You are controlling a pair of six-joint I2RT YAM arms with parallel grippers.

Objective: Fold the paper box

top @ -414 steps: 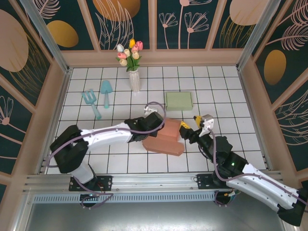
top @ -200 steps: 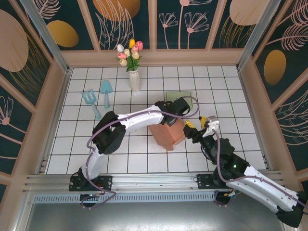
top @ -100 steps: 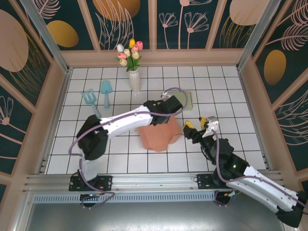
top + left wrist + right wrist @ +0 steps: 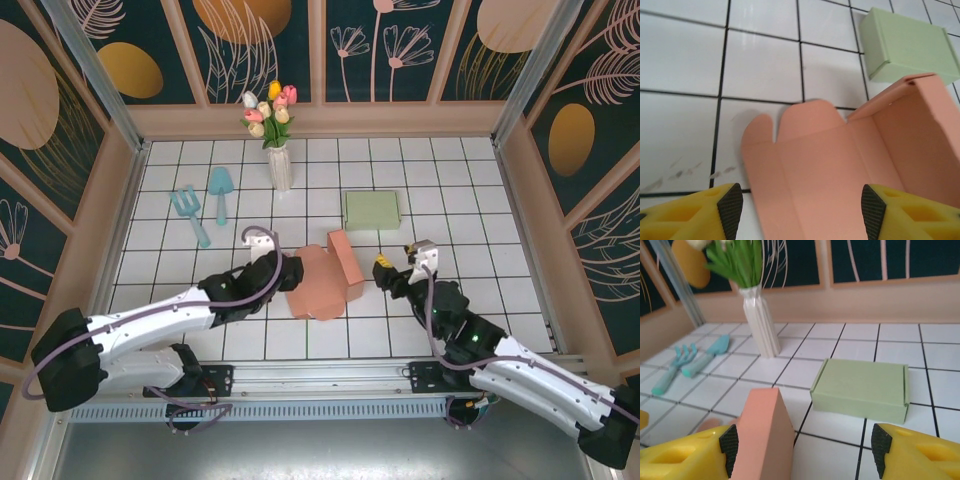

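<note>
My left gripper is hovering over the flat panel (image 4: 316,278) while the box's upright side (image 4: 346,262) stands unheld. Next, my right gripper takes hold of that upright side before I fold the flat panel.
The salmon paper box (image 4: 322,280) lies on the white tiled floor, its lid and rounded flaps spread flat to the left and its body (image 4: 346,262) standing at the right. My left gripper (image 4: 290,274) is at the box's left edge. In the left wrist view it (image 4: 800,215) hovers open over the flat panel (image 4: 820,170), its fingertips (image 4: 730,210) wide apart and holding nothing. My right gripper (image 4: 395,268) sits just right of the box, open. In the right wrist view the box's upright wall (image 4: 765,435) stands beside the left fingertip (image 4: 729,449), ungripped.
A closed green box (image 4: 371,209) (image 4: 905,47) (image 4: 860,390) lies behind the salmon one. A white vase of tulips (image 4: 279,165) (image 4: 760,325) stands at the back. A teal fork (image 4: 190,215) and trowel (image 4: 220,190) lie at the left. Wooden walls enclose the floor.
The left arm has pulled back from over the box to its left side and its gripper has widened. The box now lies with its lid spread flat. The right gripper moved slightly.
</note>
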